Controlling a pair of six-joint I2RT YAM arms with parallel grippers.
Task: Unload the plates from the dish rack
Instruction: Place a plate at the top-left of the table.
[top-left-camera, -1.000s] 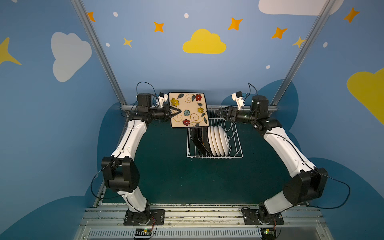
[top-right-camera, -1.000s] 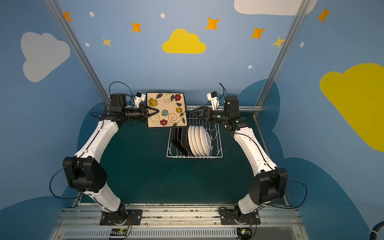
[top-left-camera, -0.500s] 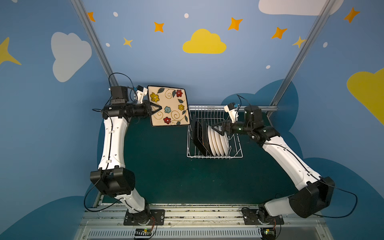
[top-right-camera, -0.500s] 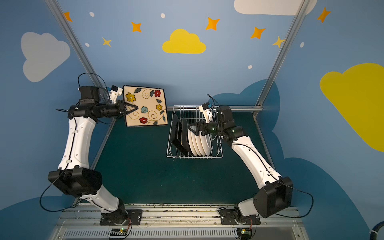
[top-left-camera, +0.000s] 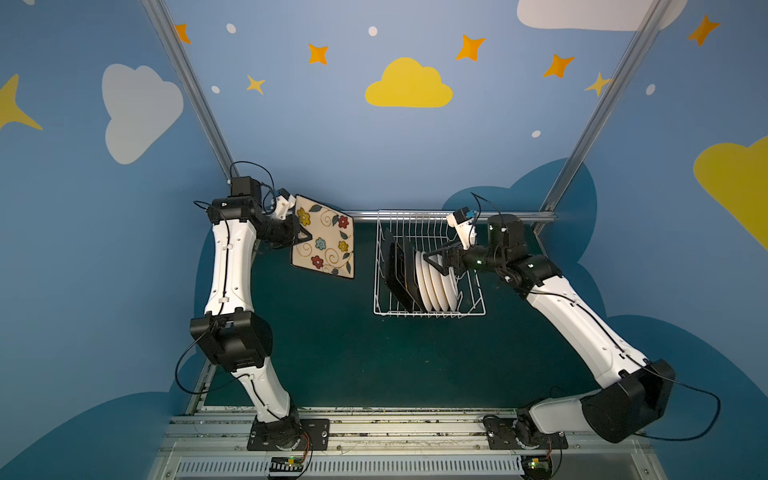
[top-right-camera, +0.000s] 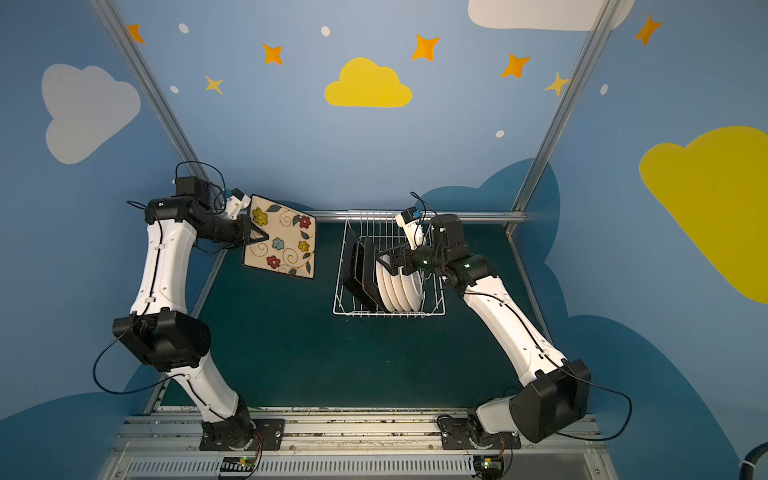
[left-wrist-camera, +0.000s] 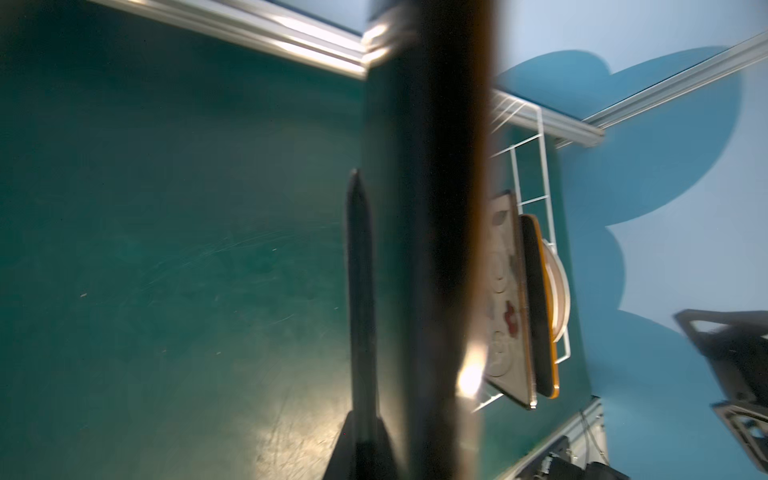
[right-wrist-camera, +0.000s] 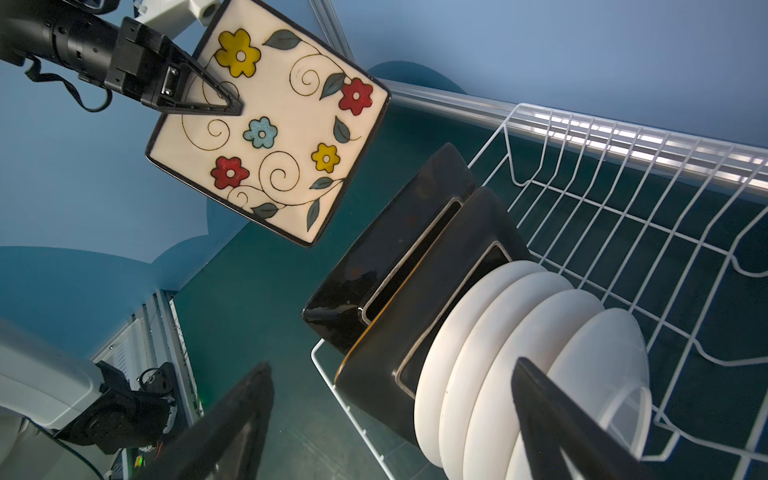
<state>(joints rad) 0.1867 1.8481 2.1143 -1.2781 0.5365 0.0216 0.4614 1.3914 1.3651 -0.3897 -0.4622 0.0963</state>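
The cream plate's flowered side is up, clear of the dish rack, so I should keep lowering the cream plate with my left gripper until it meets the open green table.
My left gripper is shut on the left edge of a square cream plate with flowers, held tilted in the air left of the dish rack. In the left wrist view that plate is a dark edge-on blur beside one finger. Black-backed square plates and several round white plates stand upright in the rack. My right gripper hangs open just above the plates, one finger over the round ones, touching nothing.
The rack stands at the back of the dark green table, against the aluminium rail. Blue painted walls close in the back and both sides. Both arm bases sit on the front rail.
My left arm swung the flowered plate leftwards away from the rack, then lowered and tilted it. My right gripper came forward from the rack's back edge and down over the round plates, staying open.
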